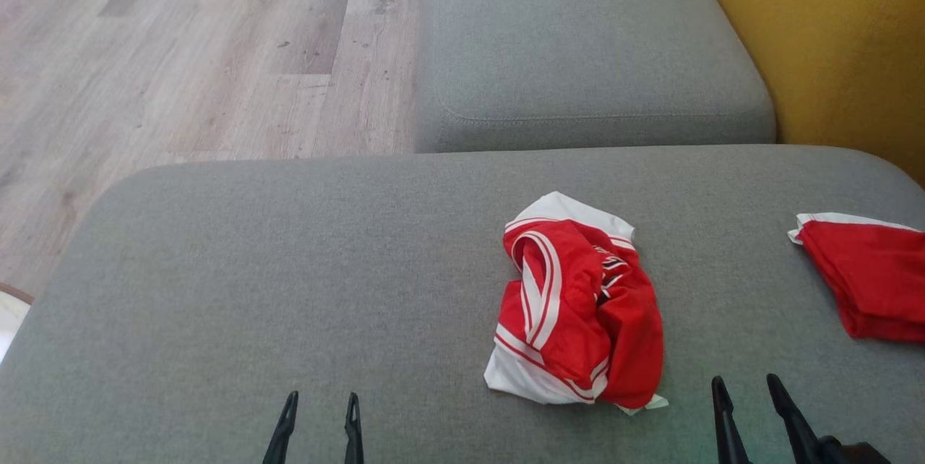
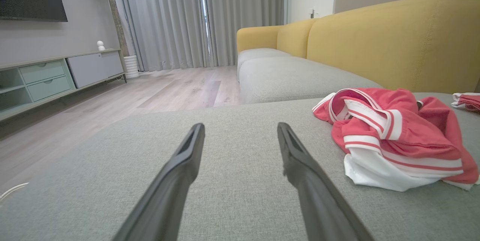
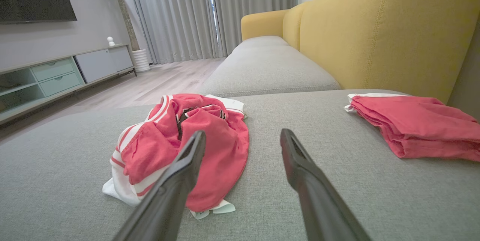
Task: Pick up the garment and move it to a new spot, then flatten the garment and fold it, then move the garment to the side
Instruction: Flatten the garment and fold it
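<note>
White sleeves [image 1: 530,374] poke out at both ends of the heap, so the garment [image 1: 582,315] will spread into a broad shirt when I lift and pull it.
A crumpled red garment with white stripes [image 1: 578,301] lies in a heap on the grey cushion [image 1: 289,269], right of centre. It also shows at the right of the left wrist view, garment [image 2: 393,136], and at the left of the right wrist view, garment [image 3: 183,143]. My left gripper [image 1: 321,400] stands open over bare cushion, well to the garment's left, left gripper [image 2: 240,128]. My right gripper [image 1: 744,383] is open just right of the garment's near corner, with nothing between its fingers, right gripper [image 3: 243,136].
A second red garment [image 1: 867,276], folded, lies at the cushion's right edge, folded garment [image 3: 416,124]. Beyond is another grey sofa seat [image 1: 578,52] with a yellow backrest [image 1: 831,37]. Wood floor [image 1: 181,52] lies to the left; a TV cabinet [image 2: 56,76] stands against the wall.
</note>
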